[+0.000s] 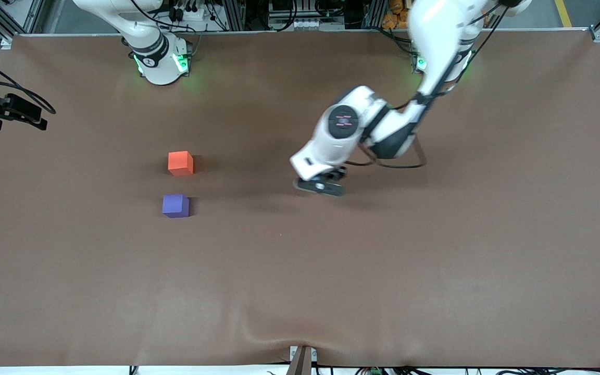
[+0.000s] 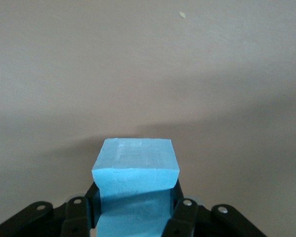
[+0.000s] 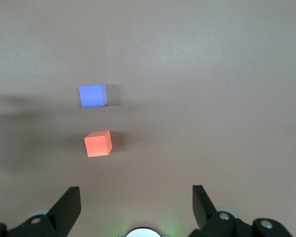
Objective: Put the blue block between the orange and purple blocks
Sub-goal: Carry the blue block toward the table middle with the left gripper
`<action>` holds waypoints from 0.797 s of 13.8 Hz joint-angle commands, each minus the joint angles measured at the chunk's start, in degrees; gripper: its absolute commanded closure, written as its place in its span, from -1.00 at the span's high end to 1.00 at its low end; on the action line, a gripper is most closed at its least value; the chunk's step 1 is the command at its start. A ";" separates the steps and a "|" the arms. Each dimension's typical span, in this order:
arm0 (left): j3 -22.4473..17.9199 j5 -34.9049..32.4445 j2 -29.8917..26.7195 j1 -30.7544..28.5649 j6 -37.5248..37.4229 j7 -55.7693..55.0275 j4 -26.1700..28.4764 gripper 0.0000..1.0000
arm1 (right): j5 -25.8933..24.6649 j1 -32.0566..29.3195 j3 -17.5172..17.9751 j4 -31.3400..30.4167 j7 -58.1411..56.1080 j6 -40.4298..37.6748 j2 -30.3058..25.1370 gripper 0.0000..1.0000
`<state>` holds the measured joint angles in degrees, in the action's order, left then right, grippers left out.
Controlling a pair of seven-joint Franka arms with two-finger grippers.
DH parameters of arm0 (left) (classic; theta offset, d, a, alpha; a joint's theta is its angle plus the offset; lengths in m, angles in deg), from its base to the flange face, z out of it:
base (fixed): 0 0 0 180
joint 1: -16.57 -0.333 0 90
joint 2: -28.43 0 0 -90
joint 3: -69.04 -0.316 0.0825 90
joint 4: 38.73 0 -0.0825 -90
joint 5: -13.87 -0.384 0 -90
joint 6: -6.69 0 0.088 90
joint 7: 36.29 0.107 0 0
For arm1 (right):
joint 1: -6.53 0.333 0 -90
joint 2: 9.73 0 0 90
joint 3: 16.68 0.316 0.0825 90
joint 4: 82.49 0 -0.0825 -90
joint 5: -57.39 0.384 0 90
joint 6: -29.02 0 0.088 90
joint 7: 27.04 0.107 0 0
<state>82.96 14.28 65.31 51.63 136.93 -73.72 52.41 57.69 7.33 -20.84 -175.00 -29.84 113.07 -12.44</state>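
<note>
I can see that my right gripper is open and the table [image 1: 241, 178] short of the orange block is clear. I should carry the blue block there [image 1: 277, 181] next with my left gripper and let it go.
The orange block [image 1: 180, 163] and the purple block [image 1: 175, 205] sit on the brown table toward the right arm's end, the purple one nearer to the front camera, with a narrow gap between them. Both also show in the right wrist view, the orange block [image 3: 98, 143] and the purple block [image 3: 92, 95]. My left gripper [image 1: 321, 187] is low over the middle of the table, apart from both blocks. It is shut on the blue block [image 2: 135, 163], which is hidden under the hand in the front view. My right gripper [image 3: 134, 197] is open and empty, high above the table, and is moving in toward the middle.
The right arm's base [image 1: 159, 62] and the left arm's base [image 1: 438, 60] stand at the table's back edge. A black device with cables [image 1: 3, 110] juts in at the right arm's end. A clamp [image 1: 302, 359] sits on the front edge.
</note>
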 commanded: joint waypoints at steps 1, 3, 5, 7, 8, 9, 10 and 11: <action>-4.77 -0.14 7.14 8.16 -1.48 -5.63 -8.25 -1.00 | -0.21 3.75 0.20 0.13 0.87 -0.38 1.47 1.00; -6.36 0.04 9.34 11.43 -1.39 -8.35 -9.56 -1.00 | -0.12 7.44 0.20 -0.13 1.83 -0.38 3.40 1.00; -6.45 -0.05 10.66 12.05 -0.78 -9.68 -10.80 -1.00 | 0.93 9.48 0.29 -0.66 2.45 0.23 6.56 1.00; -6.37 0.12 12.50 12.14 -0.60 -9.86 -13.43 -1.00 | 5.92 9.13 0.29 -1.80 2.36 2.25 9.03 1.00; -6.37 0.12 13.21 12.14 -0.60 -10.21 -14.22 -0.01 | 7.86 9.57 0.29 -2.85 2.27 3.91 9.30 1.00; -6.45 0.04 13.22 12.14 -0.08 -10.39 -14.23 0.99 | 8.57 10.79 0.29 -4.16 2.36 5.93 9.65 1.00; -6.46 0.04 12.96 12.05 0.10 -10.74 -14.32 1.00 | 8.58 13.24 0.29 -4.87 2.45 7.86 10.78 1.00; -6.54 0.04 12.61 12.05 0.11 -11.00 -14.41 1.00 | 8.58 15.09 0.29 -5.49 2.45 9.01 11.84 1.00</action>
<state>76.76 14.27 77.16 63.37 137.18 -83.27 40.29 65.55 18.44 -20.10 -178.79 -27.74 119.88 -1.09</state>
